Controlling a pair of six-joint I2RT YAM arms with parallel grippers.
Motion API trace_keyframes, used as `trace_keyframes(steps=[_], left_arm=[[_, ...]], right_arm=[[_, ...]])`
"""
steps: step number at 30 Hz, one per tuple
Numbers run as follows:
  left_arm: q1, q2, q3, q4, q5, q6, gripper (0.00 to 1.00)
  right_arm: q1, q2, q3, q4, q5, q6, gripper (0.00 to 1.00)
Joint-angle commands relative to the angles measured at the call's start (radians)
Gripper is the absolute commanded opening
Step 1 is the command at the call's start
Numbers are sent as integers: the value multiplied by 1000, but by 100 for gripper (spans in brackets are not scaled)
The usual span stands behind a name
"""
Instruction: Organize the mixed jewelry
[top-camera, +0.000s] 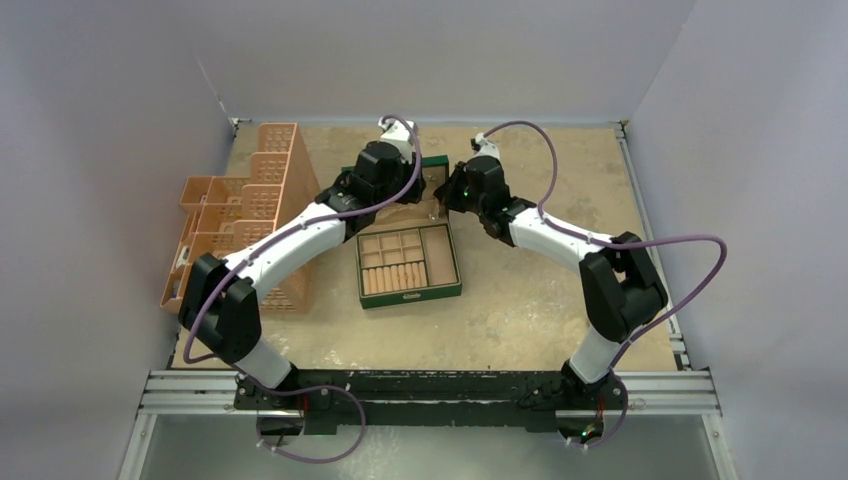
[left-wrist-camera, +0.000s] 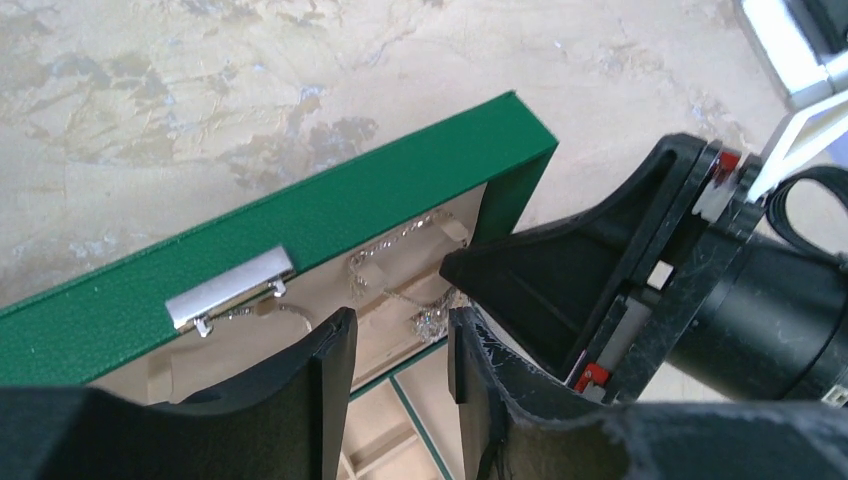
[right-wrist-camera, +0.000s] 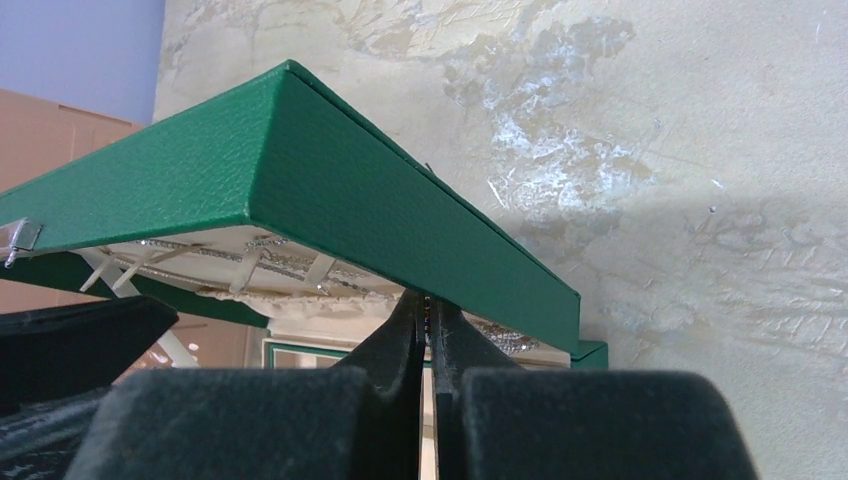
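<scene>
Next, my right gripper opens and takes the chain's glittery heap at the lid's lower edge, because it is pinching only a fine piece of the silver chain.
The green box's lid stands raised over its tan-lined base. Thin silver chains hang across the lid's tan lining. A glittery silver chain bunches at the lining's lower edge, and a thin silver hoop shows under the clasp. My right gripper reaches under the lid's edge, shut on a fine strand of the silver chain. More glitter lies just behind it. My left gripper is open below the lid's inside, with nothing between its fingers. The right gripper's tip is close beside it.
A silver clasp sits on the lid's front edge. An orange stepped plastic organizer stands at the left of the table, under my left arm. White walls close in the back and sides. Bare mottled tabletop lies to the right of the box.
</scene>
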Motion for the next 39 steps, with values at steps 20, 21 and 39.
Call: trace_keyframes(steps=[20, 21, 39], left_arm=[[5, -88, -181, 189, 72, 9, 41], [6, -86, -187, 201, 70, 16, 40], [6, -6, -203, 322, 126, 209, 40]], right_arm=[[-7, -32, -56, 47, -13, -24, 19], [-5, -36, -61, 49, -13, -29, 23], [-6, -64, -143, 136, -6, -85, 37]])
